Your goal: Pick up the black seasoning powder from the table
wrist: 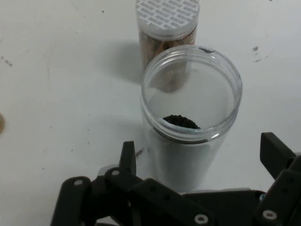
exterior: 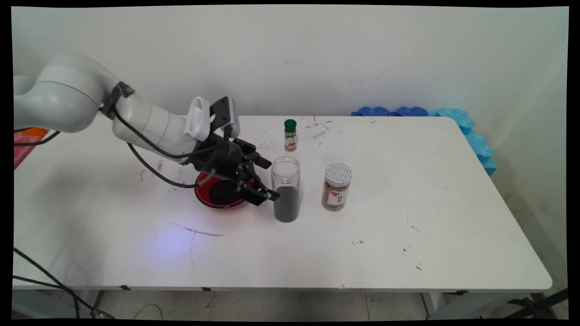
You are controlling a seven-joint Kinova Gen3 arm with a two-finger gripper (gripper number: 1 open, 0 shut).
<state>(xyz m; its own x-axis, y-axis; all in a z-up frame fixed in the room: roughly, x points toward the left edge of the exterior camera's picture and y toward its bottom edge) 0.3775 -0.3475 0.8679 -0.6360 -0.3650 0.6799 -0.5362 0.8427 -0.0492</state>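
Note:
The dark grains (exterior: 286, 204) sit well below the jar's open rim. The clear jar (exterior: 286, 189) will pour out a thin stream only once I tip it almost flat.
A clear plastic jar (exterior: 286, 190) stands open-topped near the table's middle, about half full of dark grains. My gripper (exterior: 268, 179) is open and low beside the jar's left side. In the hand view one finger (wrist: 127, 157) stands left of the jar (wrist: 181, 155) and the other finger (wrist: 275, 154) right of it, both apart from its wall. Whether the lower fingertip touches the jar in the main view is unclear. Behind the hand lies a red bowl (exterior: 202, 198) holding the same dark grains.
A brown-filled jar with a white patterned lid (exterior: 337, 188) stands right of the clear jar, also seen just beyond it as the lidded jar (wrist: 167, 21). A small spice bottle with a green cap (exterior: 290, 135) is behind. Blue foam pieces (exterior: 469, 131) line the back right corner.

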